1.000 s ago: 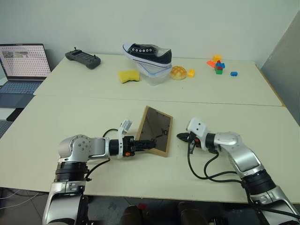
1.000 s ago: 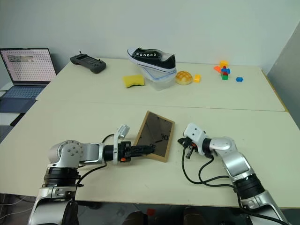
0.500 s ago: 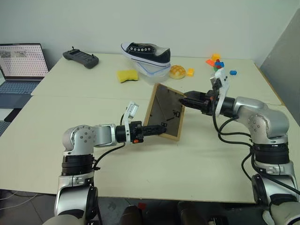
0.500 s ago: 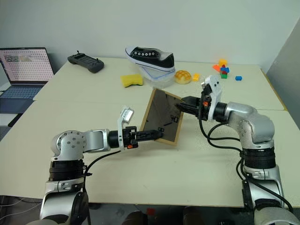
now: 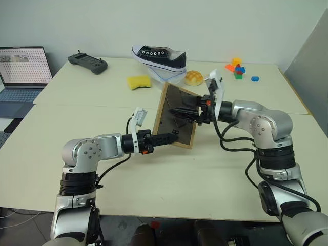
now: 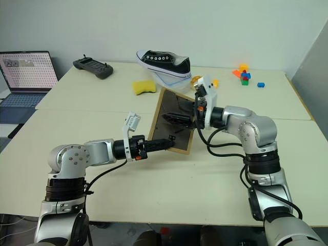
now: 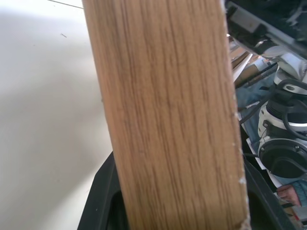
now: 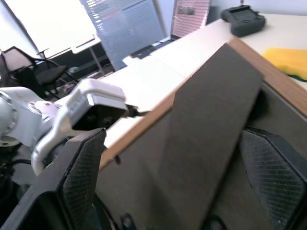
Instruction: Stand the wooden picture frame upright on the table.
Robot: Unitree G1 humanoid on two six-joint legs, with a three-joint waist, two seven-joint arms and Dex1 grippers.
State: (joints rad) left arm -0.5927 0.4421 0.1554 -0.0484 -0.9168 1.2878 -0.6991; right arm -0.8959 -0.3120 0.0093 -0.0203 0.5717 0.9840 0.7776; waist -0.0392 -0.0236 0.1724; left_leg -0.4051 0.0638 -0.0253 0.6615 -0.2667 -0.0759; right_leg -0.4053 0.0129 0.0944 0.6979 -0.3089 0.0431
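The fold-out stand sticks out from the frame's back board, which faces me. My right gripper should move back, grip the frame's side edge and turn the frame around.
The wooden picture frame is held steeply tilted in the air above the table, with its dark back board facing me. My left gripper is shut on the frame's left light-wood edge, near the bottom corner. From the right, my right gripper reaches in level against the back board. It is open, and its two fingers are spread wide on either side of the fold-out stand. The picture side is turned away and hidden.
Behind the frame, a black-and-white shoe rests on a clear container, with a yellow sponge and a bun beside it. Coloured blocks lie at the back right. A controller and a laptop are at the back left.
My left gripper has raised the frame from nearly flat to steeply tilted. My right gripper has risen from the table, swung left to the frame's back and opened wide.
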